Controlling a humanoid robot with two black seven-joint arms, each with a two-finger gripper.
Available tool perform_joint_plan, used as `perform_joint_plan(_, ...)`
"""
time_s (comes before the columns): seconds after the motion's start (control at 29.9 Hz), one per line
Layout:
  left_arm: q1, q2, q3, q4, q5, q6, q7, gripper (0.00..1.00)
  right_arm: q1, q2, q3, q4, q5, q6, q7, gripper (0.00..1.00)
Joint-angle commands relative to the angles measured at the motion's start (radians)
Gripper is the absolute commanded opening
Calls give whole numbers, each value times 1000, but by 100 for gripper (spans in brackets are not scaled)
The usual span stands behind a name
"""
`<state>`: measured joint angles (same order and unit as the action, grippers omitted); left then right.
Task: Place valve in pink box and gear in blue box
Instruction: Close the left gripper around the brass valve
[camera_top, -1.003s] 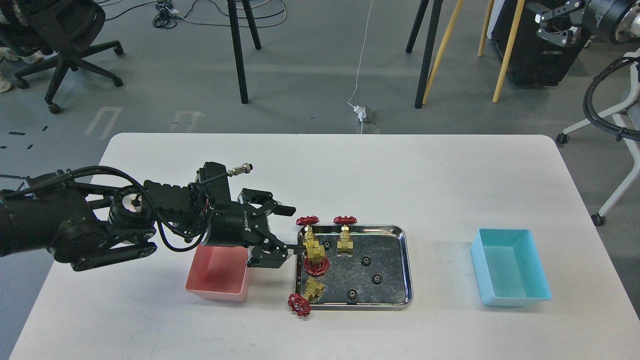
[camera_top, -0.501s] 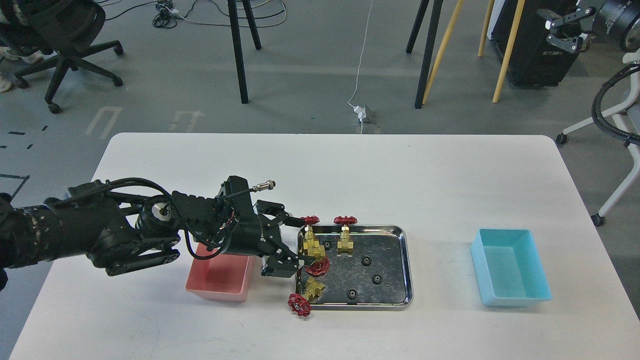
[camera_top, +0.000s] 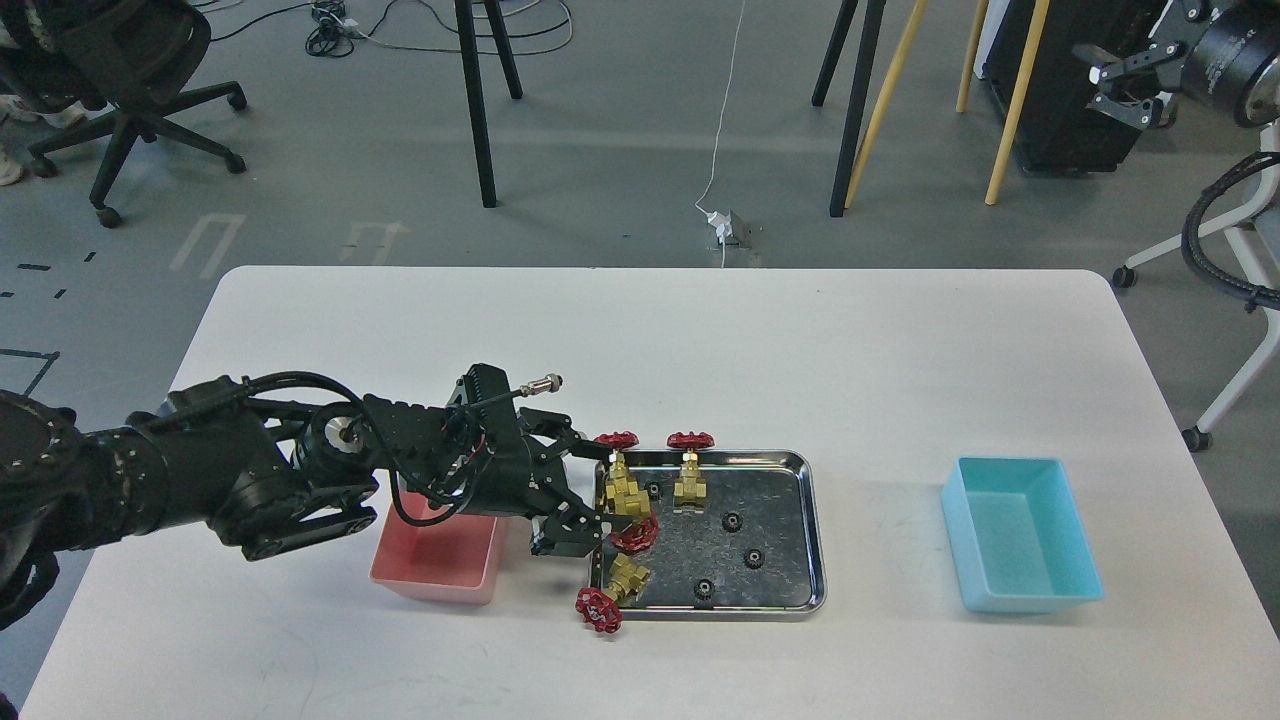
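The crowded brass (camera_top: 625, 494) has red handwheels showing at both ends, so I expect the valve with the nearer handwheel (camera_top: 635, 534) to come free by itself when the robot lifts it.
A steel tray (camera_top: 812, 520) in the middle of the table holds several brass valves with red handwheels and several tiny black gears (camera_top: 732, 520). My left gripper (camera_top: 600, 485) is open at the tray's left edge, its fingers on either side of the leftmost valve (camera_top: 623, 490), whose handwheel points away from me. A second valve (camera_top: 690, 482) stands beside it. Another valve (camera_top: 622, 580) lies over the tray's front-left rim. The pink box (camera_top: 440, 560) sits partly under my left wrist. The blue box (camera_top: 1020, 530) is at the right. My right gripper (camera_top: 1115, 85) is open, raised off the table at the top right.
Beyond the table's far edge are an office chair (camera_top: 120, 80), stand legs (camera_top: 480, 100) and cables on the floor. A white wheeled stand (camera_top: 1230, 300) is off the table's right side. Bare tabletop lies between the tray and the blue box.
My left arm has reached down, its open fingers lowered at the tray's left edge to either side of the leftmost valve. The right gripper shifted slightly at the top right.
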<state>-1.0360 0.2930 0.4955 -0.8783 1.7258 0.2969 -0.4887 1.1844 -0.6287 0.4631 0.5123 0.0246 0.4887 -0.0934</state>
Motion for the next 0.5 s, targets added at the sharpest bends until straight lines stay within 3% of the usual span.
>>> perform_joint_plan(0.0, 13, -2, 0, -2, 0, -4, 0, 82, -5, -3, -1, 0, 0, 0, 1, 99)
perform_joint_plan(0.47, 19, -14, -3, -1, -5, -5, 0, 69, -26, -2, 0, 0, 0, 0, 1, 99)
